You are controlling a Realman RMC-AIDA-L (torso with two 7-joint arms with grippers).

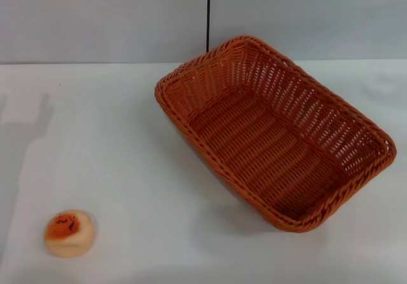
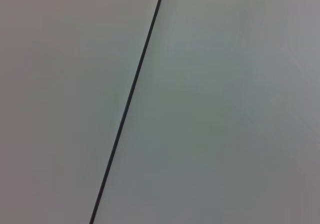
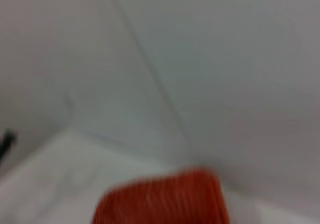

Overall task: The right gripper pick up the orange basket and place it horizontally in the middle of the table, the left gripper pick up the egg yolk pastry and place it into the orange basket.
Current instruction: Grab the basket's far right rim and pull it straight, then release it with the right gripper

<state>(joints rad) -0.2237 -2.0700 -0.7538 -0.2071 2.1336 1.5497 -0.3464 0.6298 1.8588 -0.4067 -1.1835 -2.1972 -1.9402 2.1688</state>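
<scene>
The orange basket (image 1: 273, 141) lies at a diagonal. My right gripper should grab its far long rim (image 1: 355, 114) and turn the basket horizontal before my left gripper brings the egg yolk pastry.
The orange basket (image 1: 273, 131) lies on the white table (image 1: 127, 144), right of centre and turned diagonally, with nothing inside it. A blurred orange part of the basket (image 3: 165, 199) shows in the right wrist view. The egg yolk pastry (image 1: 69, 232) sits near the table's front left corner, far from the basket, its orange top facing up. A blurred dark tip, most likely of the left gripper, shows at the left edge of the right wrist view. The left wrist view holds only the pale wall with a dark seam (image 2: 130, 98).
A pale grey wall with a vertical dark seam (image 1: 208, 14) stands behind the table. Bare white tabletop lies between the pastry and the basket. Faint shadows fall on the left part of the table.
</scene>
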